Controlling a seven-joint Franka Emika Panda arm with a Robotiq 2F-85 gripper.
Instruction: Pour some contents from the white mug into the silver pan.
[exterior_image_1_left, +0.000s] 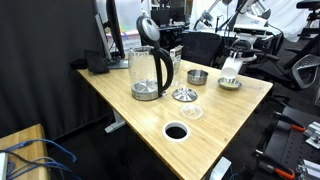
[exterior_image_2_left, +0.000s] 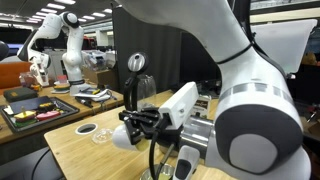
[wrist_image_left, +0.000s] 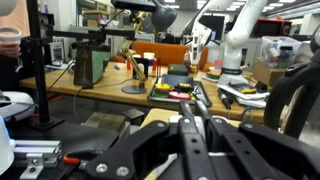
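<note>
The space in front of the silver pan is open table (exterior_image_1_left: 226, 99), so the robot's gripper should carry on turning the white mug (exterior_image_1_left: 231, 68) upright, then lower it and let it go there.
In an exterior view the white mug (exterior_image_1_left: 232, 67) hangs just above the silver pan (exterior_image_1_left: 230, 84) near the table's far right edge. My gripper (exterior_image_1_left: 234, 57) is shut on it from the side. In an exterior view the gripper (exterior_image_2_left: 133, 126) holds the mug (exterior_image_2_left: 121, 139) low over the table, and the pan shows below the mug. In the wrist view the fingers (wrist_image_left: 190, 100) lie close together and point out level across the room. Only a sliver of white shows between them.
A glass kettle (exterior_image_1_left: 148, 72) stands at the table's left, also in an exterior view (exterior_image_2_left: 140, 92). A ridged metal disc (exterior_image_1_left: 184, 95) and a shiny metal tin (exterior_image_1_left: 197, 76) sit mid-table. A clear glass lid (exterior_image_1_left: 191, 111) lies by a round cable hole (exterior_image_1_left: 176, 131).
</note>
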